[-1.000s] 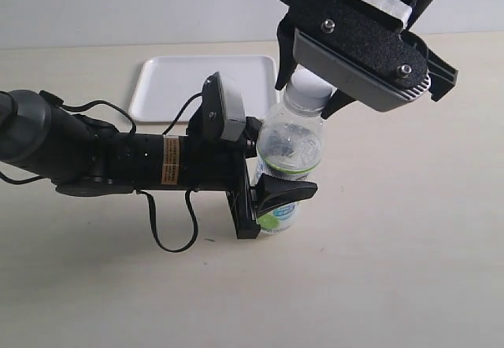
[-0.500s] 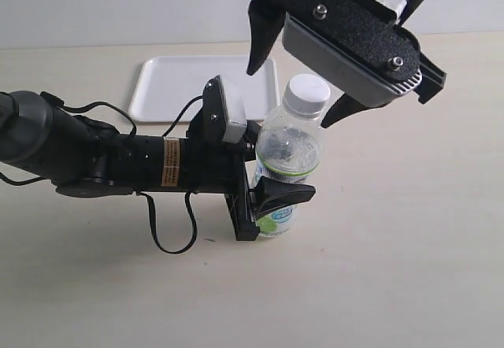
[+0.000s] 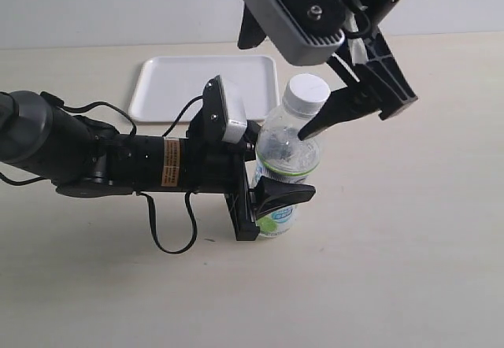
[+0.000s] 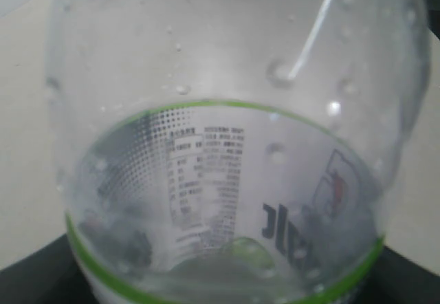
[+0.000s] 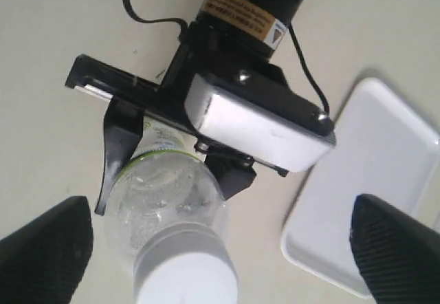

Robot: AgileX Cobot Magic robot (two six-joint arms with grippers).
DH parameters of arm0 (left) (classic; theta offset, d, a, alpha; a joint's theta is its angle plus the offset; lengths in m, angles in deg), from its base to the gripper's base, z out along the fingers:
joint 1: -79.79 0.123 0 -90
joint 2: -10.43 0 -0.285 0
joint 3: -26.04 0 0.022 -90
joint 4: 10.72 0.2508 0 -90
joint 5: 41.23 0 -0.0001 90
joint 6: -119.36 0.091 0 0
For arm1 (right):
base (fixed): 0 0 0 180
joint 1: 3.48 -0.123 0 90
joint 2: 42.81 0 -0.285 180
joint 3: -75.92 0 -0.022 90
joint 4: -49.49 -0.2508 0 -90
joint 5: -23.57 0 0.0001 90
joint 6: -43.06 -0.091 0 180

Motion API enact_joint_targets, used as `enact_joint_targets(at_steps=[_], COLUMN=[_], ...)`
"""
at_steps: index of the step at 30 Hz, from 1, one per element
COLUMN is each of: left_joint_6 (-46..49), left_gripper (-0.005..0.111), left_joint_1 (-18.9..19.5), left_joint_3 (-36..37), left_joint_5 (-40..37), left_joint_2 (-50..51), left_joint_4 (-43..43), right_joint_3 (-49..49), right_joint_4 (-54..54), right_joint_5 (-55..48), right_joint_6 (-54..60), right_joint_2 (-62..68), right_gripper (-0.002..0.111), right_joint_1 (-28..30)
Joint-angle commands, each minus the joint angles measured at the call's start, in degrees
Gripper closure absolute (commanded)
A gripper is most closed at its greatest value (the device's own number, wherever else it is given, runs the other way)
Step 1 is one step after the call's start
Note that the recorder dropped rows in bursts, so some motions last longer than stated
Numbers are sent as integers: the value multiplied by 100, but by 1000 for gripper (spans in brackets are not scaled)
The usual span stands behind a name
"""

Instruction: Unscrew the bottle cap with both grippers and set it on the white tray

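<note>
The cap [image 3: 308, 90] is on the bottle's neck [image 3: 298, 114] and my open right gripper is at the end of its twist, so I should turn that wrist back before I grip the cap.
The clear bottle [image 3: 288, 149] with its green-edged label is held upright above the table, my left gripper [image 3: 277, 176] shut on its lower body from the left. It fills the left wrist view as the bottle [image 4: 227, 146]. The white ribbed bottle cap [image 3: 307, 91] sits on the neck. My right gripper [image 3: 270, 91] hangs open above, one finger [image 3: 339, 110] slanting down beside the cap without touching it. In the right wrist view the cap [image 5: 184, 276] lies between the spread fingertips [image 5: 48, 252]. The white tray [image 3: 201, 84] lies empty behind the bottle; its corner [image 5: 371, 201] shows too.
The left arm's thick black body with the orange label [image 3: 170, 161] lies across the table's left side, a black cable loop [image 3: 169, 234] trailing below it. A pale wall [image 3: 118, 5] rises behind the beige table.
My right gripper has let go of the cap, opened and lifted, then turned about its axis. The cap stays on the bottle. The left arm and bottle have not moved.
</note>
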Motion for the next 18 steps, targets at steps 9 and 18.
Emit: enact_joint_targets(at_steps=[9,18], left_joint_6=[-35,38], left_gripper=[107,107], left_joint_1=[-9,-9], left_joint_3=[-13,-13], left_joint_5=[181,292], left_joint_2=[-40,-40], left_joint_4=[-135,-135], right_joint_3=[46,46], right_joint_4=[-540,180], right_joint_5=[376,177], right_joint_6=[-2837,-7463], right_joint_2=[-213,-213], right_gripper=[12,12], right_joint_1=[1,1])
